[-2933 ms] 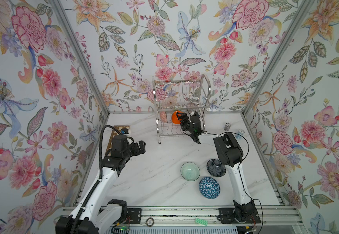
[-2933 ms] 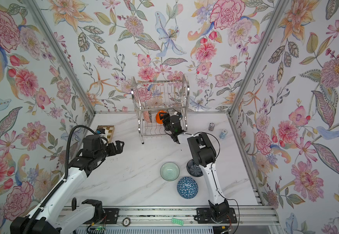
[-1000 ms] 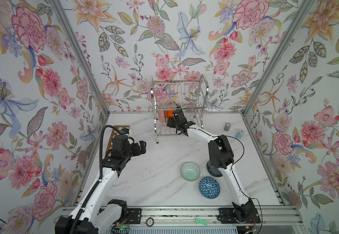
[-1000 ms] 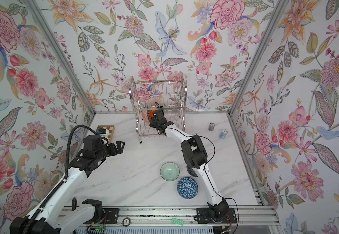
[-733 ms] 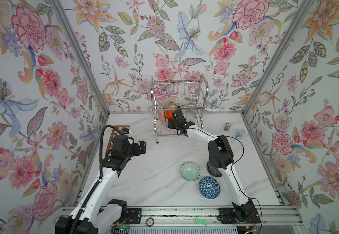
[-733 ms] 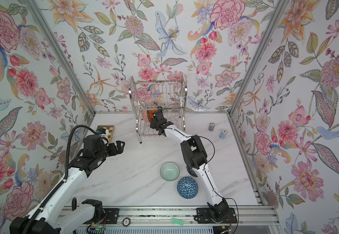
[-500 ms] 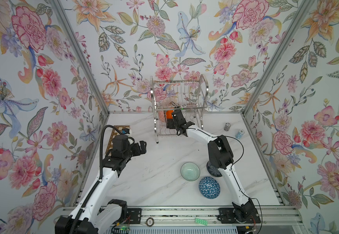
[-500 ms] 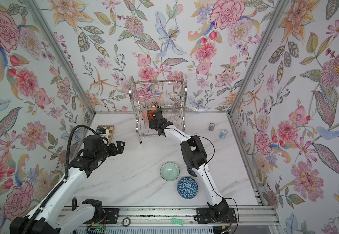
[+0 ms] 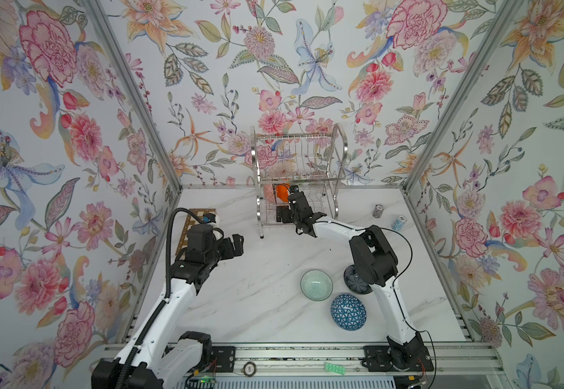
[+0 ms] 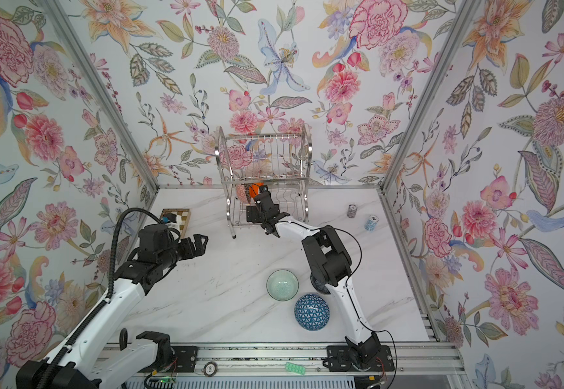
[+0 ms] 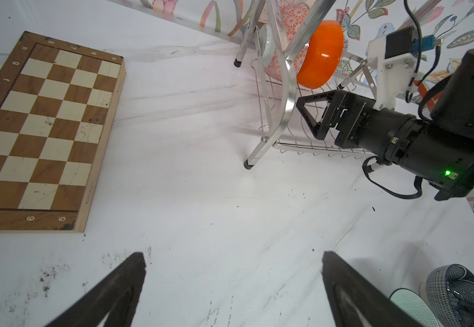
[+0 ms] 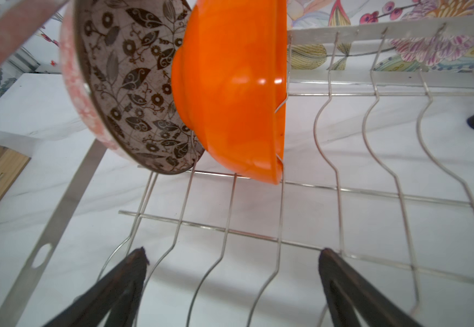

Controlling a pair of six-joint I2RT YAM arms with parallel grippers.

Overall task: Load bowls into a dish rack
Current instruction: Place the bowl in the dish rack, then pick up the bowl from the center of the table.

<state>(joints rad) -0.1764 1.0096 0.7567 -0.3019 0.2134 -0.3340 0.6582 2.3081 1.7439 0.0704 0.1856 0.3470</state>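
Observation:
My right gripper should keep moving out and close on the mint bowl's rim (image 9: 306, 297), as the orange bowl (image 9: 282, 192) stands on edge in the rack, free of my fingers.
The chrome dish rack (image 9: 304, 158) (image 10: 267, 158) stands at the back wall. On its lower tier the orange bowl (image 9: 282, 192) (image 12: 235, 93) stands on edge against the black-and-white floral bowl (image 12: 134, 85). My right gripper (image 9: 287, 203) (image 12: 233, 252) is open just in front of the orange bowl, over the lower wires, holding nothing. Open and empty, my left gripper (image 9: 236, 242) (image 11: 234, 254) hovers over the table's left side. On the table lie the mint bowl (image 9: 316, 285), the blue triangle bowl (image 9: 348, 312) and the navy bowl (image 9: 354, 281), which is half hidden behind the right arm.
A brown-and-cream chessboard (image 9: 196, 219) (image 11: 43, 127) lies by the left wall. Two small patterned cylinders (image 9: 378, 211) (image 9: 400, 222) stand at the back right. The rack's front leg (image 11: 248, 164) is close to the right wrist.
My right gripper carried the orange bowl into the rack's lower tier beside the floral bowl, then opened and let it go. The left arm has not moved.

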